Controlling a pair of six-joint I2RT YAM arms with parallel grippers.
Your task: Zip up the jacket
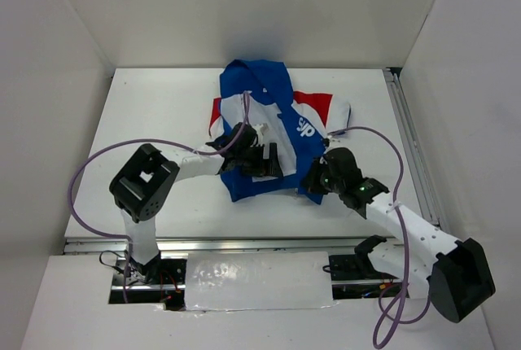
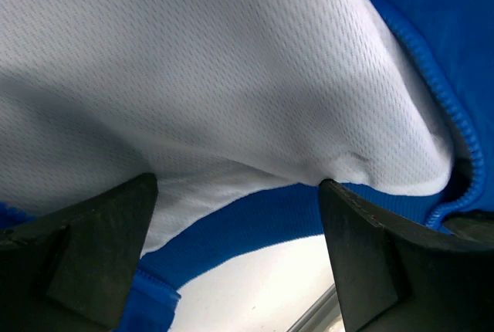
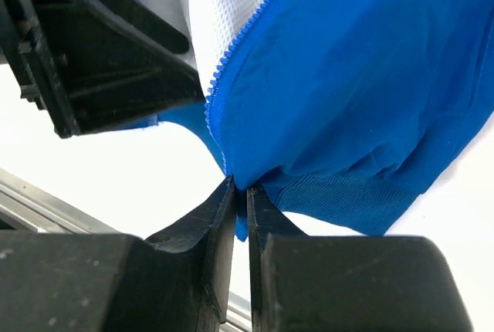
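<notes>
My left gripper is over the white mesh lining (image 2: pixel 247 108), away from the free zipper edge. It should back off and grab that front panel's bottom corner (image 1: pixel 234 194).
The jacket (image 1: pixel 252 89) lies spread in the middle of the table, blue with red-and-white panels and white lettering. My left gripper (image 1: pixel 262 159) sits over its open front near the hem. In the left wrist view it (image 2: pixel 235 193) is open, jaws wide apart, with the white mesh lining (image 2: pixel 231 77) beneath the fingertips (image 2: pixel 363 239) and a zipper edge (image 2: pixel 449 96) at the right. My right gripper (image 1: pixel 316 177) is at the jacket's lower right corner. In the right wrist view it (image 3: pixel 241 190) is shut on the blue fabric (image 3: pixel 363 77) at the bottom end of the zipper teeth (image 3: pixel 230 58).
The white table (image 1: pixel 146 122) is walled on three sides. A metal rail (image 1: pixel 411 146) runs along its right side and another (image 1: pixel 244 244) along the near edge. Purple cables (image 1: pixel 89 171) loop beside both arms. The left gripper's body (image 3: pixel 100 62) shows in the right wrist view.
</notes>
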